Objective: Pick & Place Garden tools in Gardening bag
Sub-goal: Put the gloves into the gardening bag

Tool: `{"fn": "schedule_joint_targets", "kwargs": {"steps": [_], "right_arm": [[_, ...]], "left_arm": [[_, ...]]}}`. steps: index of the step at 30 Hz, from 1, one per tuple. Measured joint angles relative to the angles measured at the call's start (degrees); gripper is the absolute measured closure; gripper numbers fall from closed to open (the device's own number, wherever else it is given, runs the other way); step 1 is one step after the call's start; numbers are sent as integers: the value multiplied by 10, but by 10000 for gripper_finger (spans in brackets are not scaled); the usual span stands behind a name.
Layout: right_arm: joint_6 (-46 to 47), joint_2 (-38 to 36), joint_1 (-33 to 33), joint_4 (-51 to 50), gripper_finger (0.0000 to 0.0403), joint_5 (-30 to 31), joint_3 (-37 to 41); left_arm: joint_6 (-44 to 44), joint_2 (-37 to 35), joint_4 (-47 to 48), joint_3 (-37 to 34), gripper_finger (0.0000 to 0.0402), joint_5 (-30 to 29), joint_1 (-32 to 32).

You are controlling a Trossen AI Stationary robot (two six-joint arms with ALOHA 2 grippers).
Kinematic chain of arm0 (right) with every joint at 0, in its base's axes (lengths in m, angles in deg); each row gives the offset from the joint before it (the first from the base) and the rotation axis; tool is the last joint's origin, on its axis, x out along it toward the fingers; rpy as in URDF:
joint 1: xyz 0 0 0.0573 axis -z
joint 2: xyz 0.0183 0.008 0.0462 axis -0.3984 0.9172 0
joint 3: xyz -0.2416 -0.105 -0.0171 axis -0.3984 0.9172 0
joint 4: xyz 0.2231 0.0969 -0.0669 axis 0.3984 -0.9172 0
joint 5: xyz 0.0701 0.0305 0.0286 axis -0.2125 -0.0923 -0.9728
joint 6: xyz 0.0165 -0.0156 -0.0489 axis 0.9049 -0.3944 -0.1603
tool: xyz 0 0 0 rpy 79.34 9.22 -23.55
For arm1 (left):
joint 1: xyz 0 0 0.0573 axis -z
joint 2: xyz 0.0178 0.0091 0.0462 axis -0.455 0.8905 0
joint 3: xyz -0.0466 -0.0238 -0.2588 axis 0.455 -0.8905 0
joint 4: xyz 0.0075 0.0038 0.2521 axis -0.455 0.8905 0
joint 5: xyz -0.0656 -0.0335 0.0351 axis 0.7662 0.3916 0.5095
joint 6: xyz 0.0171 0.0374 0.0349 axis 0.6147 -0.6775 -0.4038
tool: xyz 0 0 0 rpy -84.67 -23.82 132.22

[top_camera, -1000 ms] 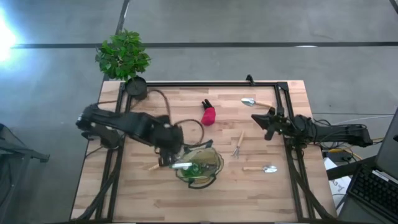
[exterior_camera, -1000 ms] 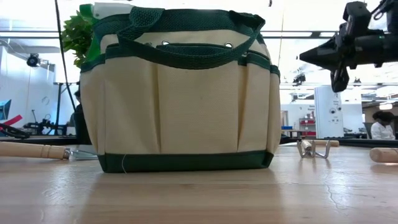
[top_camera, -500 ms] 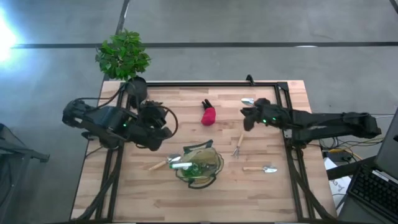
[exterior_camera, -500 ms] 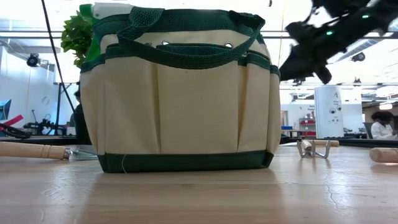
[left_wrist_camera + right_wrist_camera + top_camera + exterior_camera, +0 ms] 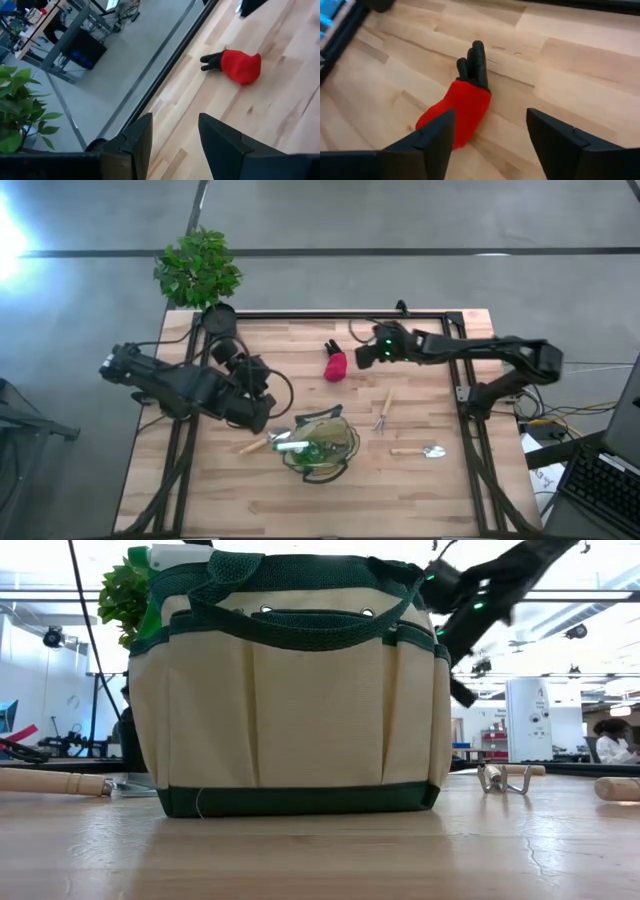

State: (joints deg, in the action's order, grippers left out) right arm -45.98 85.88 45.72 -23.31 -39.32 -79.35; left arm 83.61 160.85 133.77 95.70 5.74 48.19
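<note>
Black glove fingers [image 5: 474, 65] poke out of the red-and-black item, so its red cloth [image 5: 462, 110] will crumple into folds when I pinch it and pick it up.
The tan gardening bag [image 5: 322, 446] with green trim stands near the table's near edge and fills the low view [image 5: 290, 690]; a green-and-white piece [image 5: 294, 446] sticks out of it. A red-and-black item [image 5: 335, 365] lies flat toward the far edge. My right gripper [image 5: 492, 145] hovers open just right of it [image 5: 465, 102], fingers pointing at it. My left gripper [image 5: 175, 140] is open over the table's left part [image 5: 258, 378], facing the red item [image 5: 240, 67]. A hand rake [image 5: 382, 412] and three wooden-handled trowels [image 5: 420, 451] [image 5: 254, 445] lie on the table.
A potted green plant [image 5: 198, 265] in a black pot [image 5: 220, 320] stands at the far left corner. A black frame [image 5: 330, 314] runs along the far and side edges. In the low view the rake [image 5: 505, 777] and wooden handles [image 5: 50, 781] lie beside the bag.
My right gripper has swung from the table's right edge toward the far left, up to the red-and-black item, and has opened. My left gripper has drawn back from the bag toward the table's far left. The tools and the bag have stayed put.
</note>
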Motion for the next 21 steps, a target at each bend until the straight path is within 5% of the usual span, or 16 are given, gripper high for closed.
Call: {"fn": "schedule_joint_targets", "kwargs": {"steps": [12, 21], "right_arm": [[-2, 207, 2, -100, 99, -22, -189], [1, 297, -1, -105, 94, -68, -234]], "left_arm": [[7, -2, 12, -7, 239, -2, 2], [9, -4, 22, -44, 239, 9, 2]]}}
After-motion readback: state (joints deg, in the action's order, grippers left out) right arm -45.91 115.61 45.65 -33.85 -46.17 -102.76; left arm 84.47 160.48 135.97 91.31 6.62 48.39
